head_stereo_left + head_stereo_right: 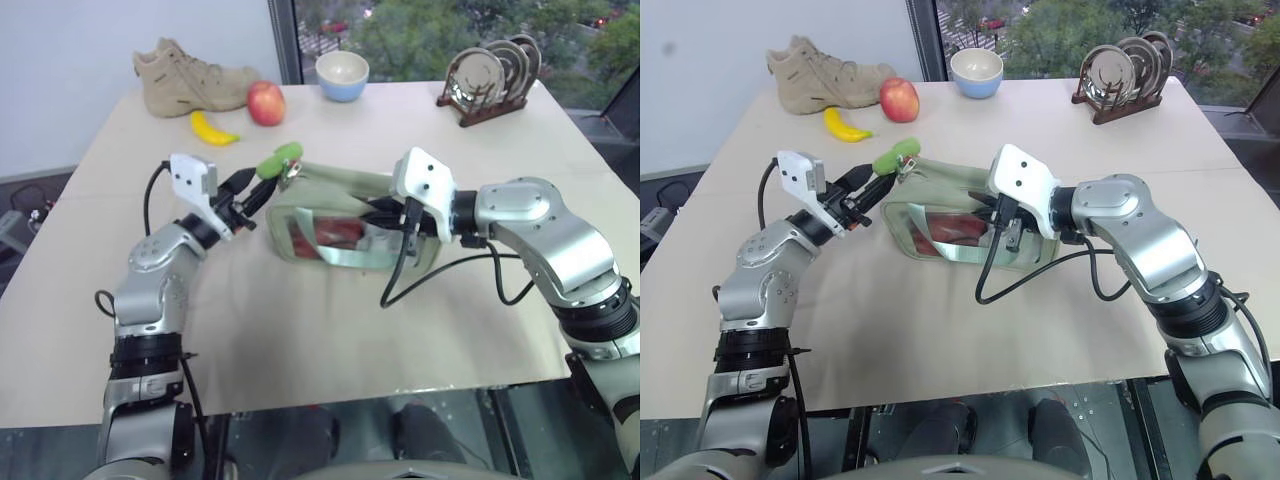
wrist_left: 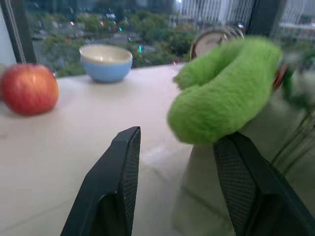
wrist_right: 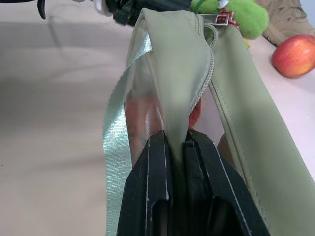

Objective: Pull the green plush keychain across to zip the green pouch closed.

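Observation:
My left gripper should hold the pouch's end (image 1: 279, 219) while my right gripper pulls the keychain, because the zipper is open from the green plush keychain (image 1: 279, 160) toward my right gripper.
The green pouch (image 1: 340, 186) lies on the table's middle, its clear window showing reddish contents. Its zipper (image 3: 204, 73) gapes along the top edge. The green plush keychain (image 1: 279, 158) hangs off the slider at the pouch's left end. My left gripper (image 1: 258, 190) is open right at that end; in the left wrist view the plush (image 2: 221, 93) rests above one of the fingers (image 2: 246, 172) and is not pinched. My right gripper (image 3: 174, 137) is shut on a fold of the pouch's top edge at the right end (image 1: 385, 215).
At the back of the table stand a tan boot (image 1: 190, 75), a yellow banana (image 1: 212, 129), a red apple (image 1: 266, 103), a blue bowl (image 1: 342, 75) and a rack of plates (image 1: 490, 70). A black cable (image 1: 440, 270) loops under my right wrist.

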